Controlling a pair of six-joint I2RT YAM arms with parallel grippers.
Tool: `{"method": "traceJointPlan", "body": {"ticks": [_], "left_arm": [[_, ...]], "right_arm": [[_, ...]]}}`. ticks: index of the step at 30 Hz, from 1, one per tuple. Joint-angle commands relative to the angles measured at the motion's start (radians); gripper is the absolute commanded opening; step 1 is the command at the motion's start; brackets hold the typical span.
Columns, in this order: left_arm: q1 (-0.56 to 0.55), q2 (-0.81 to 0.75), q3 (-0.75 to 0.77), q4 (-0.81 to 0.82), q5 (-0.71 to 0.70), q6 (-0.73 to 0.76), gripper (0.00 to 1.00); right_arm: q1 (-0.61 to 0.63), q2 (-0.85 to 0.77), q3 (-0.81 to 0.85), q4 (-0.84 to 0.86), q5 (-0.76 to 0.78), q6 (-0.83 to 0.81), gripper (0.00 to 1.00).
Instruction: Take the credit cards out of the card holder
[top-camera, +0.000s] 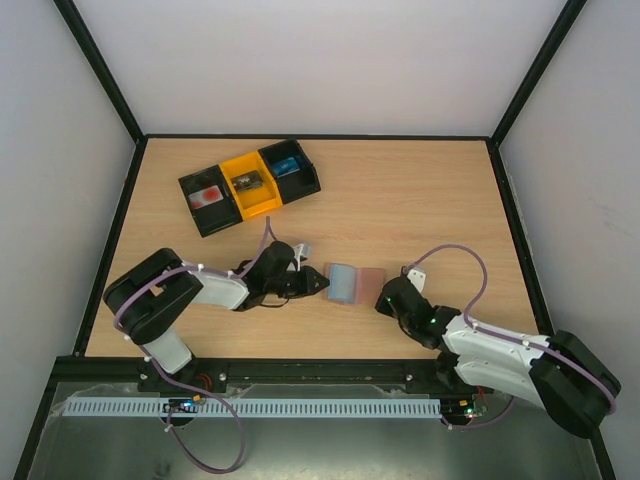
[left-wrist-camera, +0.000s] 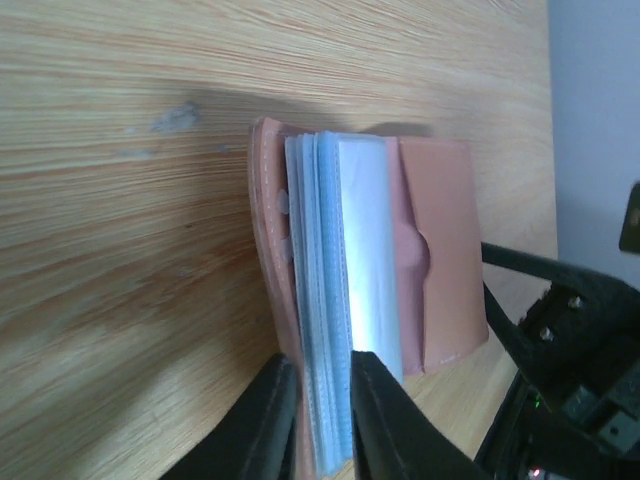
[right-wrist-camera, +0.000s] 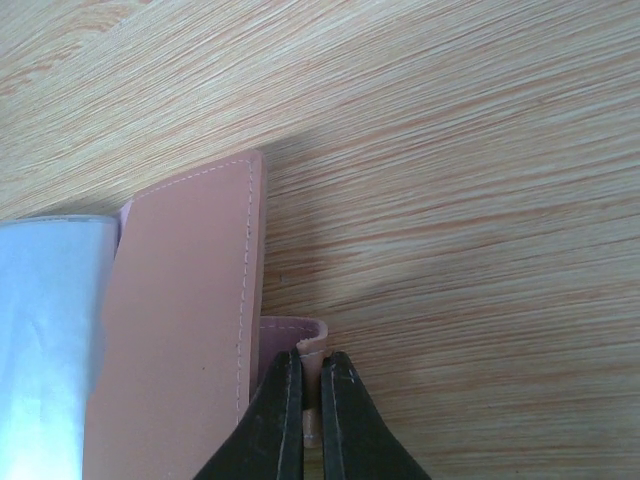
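The outer cover has my left gripper pinching the sleeves shut against it, so next my left gripper opens and takes the cover's edge while my right gripper reaches the sleeves.
The card holder lies open on the wooden table between my two arms, brown flaps spread out. In the left wrist view a stack of clear bluish sleeves stands up from its spine, beside the brown flap. My left gripper is closed around the near end of that stack, one finger against the outer cover, the other on the top sleeve. My right gripper is shut on the small brown strap at the holder's right edge. No credit cards show in the sleeves.
A row of three bins stands at the back left: black, yellow and black, each with small items inside. The right arm sits close behind the holder in the left wrist view. Black frame rails border the table.
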Motion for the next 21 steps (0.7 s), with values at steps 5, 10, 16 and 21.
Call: {"method": "traceJointPlan", "body": {"ticks": [5,10,16,21], "left_arm": [[-0.012,-0.032,0.0,0.047,0.067,-0.026,0.03],[-0.012,-0.075,-0.015,0.037,0.058,-0.024,0.03],[-0.013,-0.103,-0.02,0.014,0.046,-0.008,0.03],[-0.012,-0.08,-0.017,0.017,0.048,-0.003,0.03]], "right_arm": [[0.0,-0.034,-0.003,0.035,-0.014,-0.02,0.06],[0.001,-0.066,0.005,0.014,-0.017,-0.037,0.08],[0.001,-0.119,0.042,-0.076,-0.003,-0.043,0.19],[0.001,-0.205,0.104,-0.201,0.001,-0.042,0.38]]}}
